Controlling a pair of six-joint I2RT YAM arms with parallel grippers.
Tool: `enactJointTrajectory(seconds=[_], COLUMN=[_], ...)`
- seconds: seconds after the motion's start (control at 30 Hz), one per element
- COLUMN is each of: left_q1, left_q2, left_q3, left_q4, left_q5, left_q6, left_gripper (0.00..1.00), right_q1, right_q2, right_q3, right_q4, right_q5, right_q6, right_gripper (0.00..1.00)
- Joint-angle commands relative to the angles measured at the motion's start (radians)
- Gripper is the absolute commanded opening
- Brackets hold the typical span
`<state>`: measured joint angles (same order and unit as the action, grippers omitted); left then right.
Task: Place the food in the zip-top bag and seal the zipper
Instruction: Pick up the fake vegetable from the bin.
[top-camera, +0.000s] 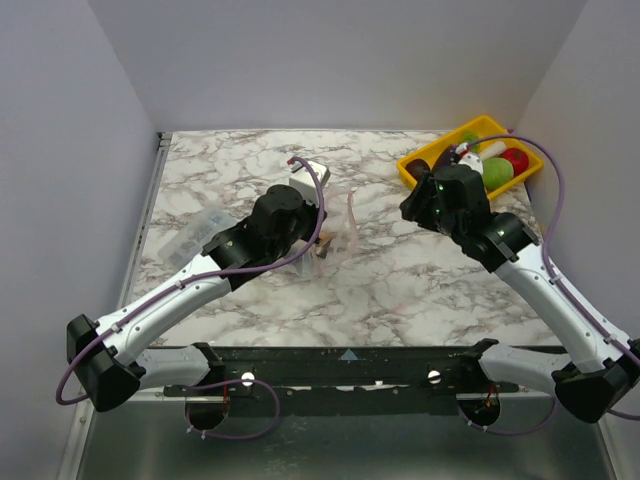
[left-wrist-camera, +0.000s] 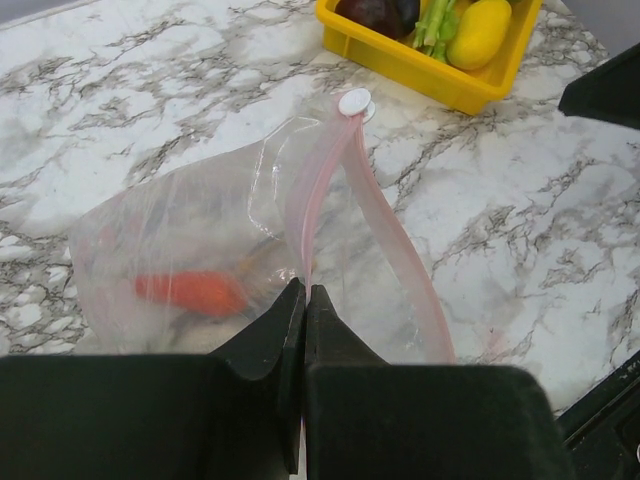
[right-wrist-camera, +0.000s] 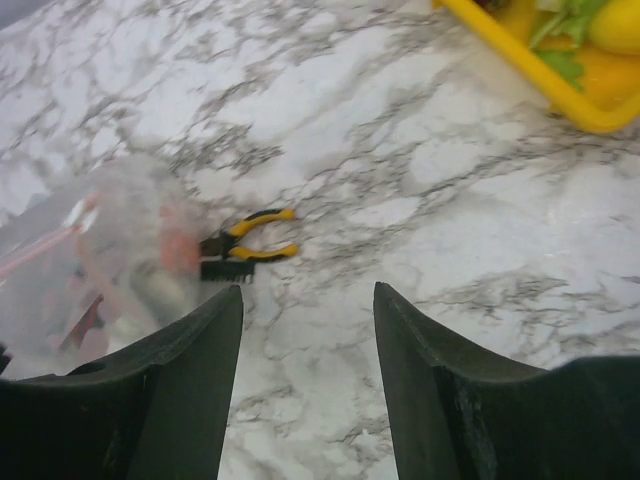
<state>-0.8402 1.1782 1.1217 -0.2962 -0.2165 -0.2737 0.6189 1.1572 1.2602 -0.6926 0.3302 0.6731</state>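
I keep moving my right gripper toward the yellow tray until it closes on the green stalk (left-wrist-camera: 435, 28), because my left gripper is holding the bag's pink opening edge (left-wrist-camera: 312, 205) open.
The clear zip-top bag (left-wrist-camera: 190, 230) lies on the marble table, its pink zipper (left-wrist-camera: 385, 235) looping open with a white slider (left-wrist-camera: 353, 103) at the far end. An orange-red piece (left-wrist-camera: 195, 292) shows inside it. My left gripper (left-wrist-camera: 305, 292) is shut on the bag's pink mouth edge. More food sits in a yellow tray (left-wrist-camera: 420, 72): dark eggplant (left-wrist-camera: 375, 12), green stalk (left-wrist-camera: 435, 25) and yellow lemon (left-wrist-camera: 478, 32). My right gripper (right-wrist-camera: 308, 295) hangs open over bare table between bag (right-wrist-camera: 100, 260) and tray (right-wrist-camera: 530, 72), holding nothing. From above, the bag (top-camera: 347, 225) lies mid-table.
Yellow-handled pliers (right-wrist-camera: 250, 235) and a black toothed piece (right-wrist-camera: 228, 270) lie beside the bag. A small rigid clear box (top-camera: 200, 232) rests at the table's left edge. The tray (top-camera: 425, 160) stands at the back right corner against the wall, holding a green fruit (top-camera: 497, 172) and a red one (top-camera: 516, 160).
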Motion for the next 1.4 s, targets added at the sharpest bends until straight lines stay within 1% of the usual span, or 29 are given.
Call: enactJointTrajectory(seconds=[0.0, 0.1, 0.2, 0.27, 0.53, 0.67, 0.73, 0.93, 1.13, 1.37], left_q1=[-0.007, -0.007, -0.007, -0.007, -0.007, -0.007, -0.008, -0.007, -0.007, -0.007], left_q2=[0.004, -0.004, 0.001, 0.007, 0.021, 0.018, 0.006, -0.004, 0.001, 0.008], left_q3=[0.027, 0.017, 0.02, 0.021, 0.021, 0.033, 0.03, 0.027, 0.03, 0.034], left_q4=[-0.013, -0.002, -0.005, -0.006, -0.004, -0.014, -0.014, -0.01, -0.014, -0.018], left_q5=[0.007, 0.009, 0.012, 0.013, -0.015, -0.031, -0.018, 0.01, 0.042, 0.058], left_q6=[0.002, 0.001, 0.001, 0.0, 0.019, 0.027, 0.025, 0.012, -0.005, -0.013], left_gripper=[0.0, 0.0, 0.0, 0.0, 0.0, 0.0, 0.0, 0.0, 0.0, 0.0], right_q1=[-0.132, -0.231, -0.277, -0.315, -0.498, -0.508, -0.51, -0.519, -0.553, -0.586], right_q2=[-0.051, -0.057, -0.009, 0.021, 0.158, 0.27, 0.331, 0.552, 0.776, 0.975], right_q3=[-0.095, -0.137, -0.125, -0.118, -0.126, -0.08, -0.047, 0.136, 0.317, 0.444], right_q4=[0.028, 0.066, 0.053, 0.063, 0.187, 0.236, 0.256, 0.257, 0.249, 0.26], right_q5=[0.052, 0.009, 0.027, 0.008, -0.084, 0.003, 0.039, 0.152, 0.172, 0.16], right_q6=[0.008, -0.008, -0.014, -0.014, 0.012, 0.046, 0.066, 0.079, 0.093, 0.1], right_gripper=[0.57, 0.56, 0.55, 0.55, 0.55, 0.56, 0.59, 0.63, 0.63, 0.62])
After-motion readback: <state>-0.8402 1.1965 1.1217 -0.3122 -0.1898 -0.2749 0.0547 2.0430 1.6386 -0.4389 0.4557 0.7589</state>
